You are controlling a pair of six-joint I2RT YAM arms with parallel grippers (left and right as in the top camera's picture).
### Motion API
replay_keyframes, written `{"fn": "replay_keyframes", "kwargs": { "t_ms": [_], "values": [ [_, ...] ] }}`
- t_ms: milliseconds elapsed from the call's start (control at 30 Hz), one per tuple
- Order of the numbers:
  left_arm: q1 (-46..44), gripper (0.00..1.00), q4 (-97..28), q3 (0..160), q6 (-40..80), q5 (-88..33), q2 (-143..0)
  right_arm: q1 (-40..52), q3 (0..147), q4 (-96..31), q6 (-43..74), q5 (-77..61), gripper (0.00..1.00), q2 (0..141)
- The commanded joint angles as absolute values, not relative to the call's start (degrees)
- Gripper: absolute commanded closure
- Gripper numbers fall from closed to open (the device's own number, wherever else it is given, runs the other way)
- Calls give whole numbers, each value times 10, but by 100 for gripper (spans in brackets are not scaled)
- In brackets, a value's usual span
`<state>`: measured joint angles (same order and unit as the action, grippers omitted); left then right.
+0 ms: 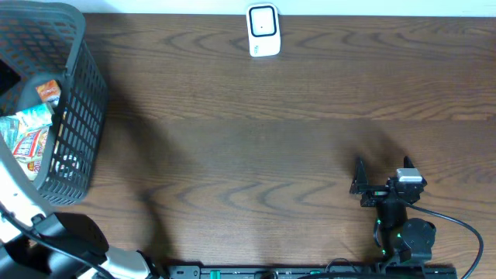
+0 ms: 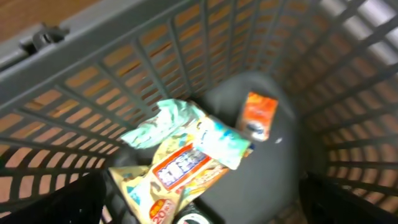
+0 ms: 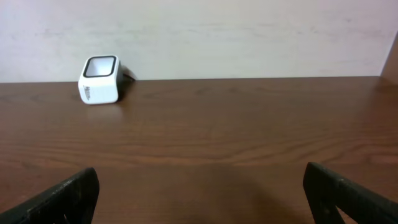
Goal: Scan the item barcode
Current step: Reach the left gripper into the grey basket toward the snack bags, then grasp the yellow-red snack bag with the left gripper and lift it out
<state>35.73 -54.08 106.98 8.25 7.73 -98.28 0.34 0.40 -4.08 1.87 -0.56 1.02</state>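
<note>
The label of the yellow snack bag (image 2: 182, 167) lies uncovered beside the pale green packet, so I keep lowering my left gripper until its fingers straddle that bag (image 2: 174, 182).
Several packaged items lie in a grey mesh basket (image 1: 77, 93) at the table's left end: a yellow snack bag with a red and blue label (image 2: 177, 177), a pale green packet (image 2: 186, 124) and a small orange box (image 2: 259, 115). My left gripper (image 2: 205, 208) hangs open above them over the basket, holding nothing; its dark fingers (image 2: 68, 199) frame the snack bag. The white barcode scanner (image 1: 263, 31) stands at the table's far edge, also seen from the right wrist (image 3: 99, 79). My right gripper (image 1: 384, 172) rests open and empty near the front right, facing the scanner.
The basket's ribbed walls (image 2: 155, 56) are below the left gripper. A round black object (image 2: 189, 218) peeks out under the snack bag. The left arm's white link (image 1: 15, 194) rises at the lower left. Bare wood table (image 1: 256, 155) lies between basket and right arm.
</note>
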Motion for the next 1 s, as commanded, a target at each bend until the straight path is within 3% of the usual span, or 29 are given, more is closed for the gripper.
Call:
{"fn": "replay_keyframes", "kwargs": {
  "t_ms": [0, 300, 667, 933, 967],
  "values": [
    [360, 2, -553, 1035, 75, 137, -1021, 3, 3, -43, 10, -3, 1, 8],
    [360, 1, -541, 920, -1, 189, -1075, 3, 3, -43, 10, -3, 1, 8],
    [361, 2, -427, 846, -19, 189, -1088, 3, 3, -43, 10, -3, 1, 8],
    [384, 1, -416, 846, -19, 109, -1156, 3, 3, -43, 10, -3, 1, 8],
    [386, 6, -419, 846, -19, 109, -1162, 3, 3, -43, 10, -4, 1, 8]
  ]
}}
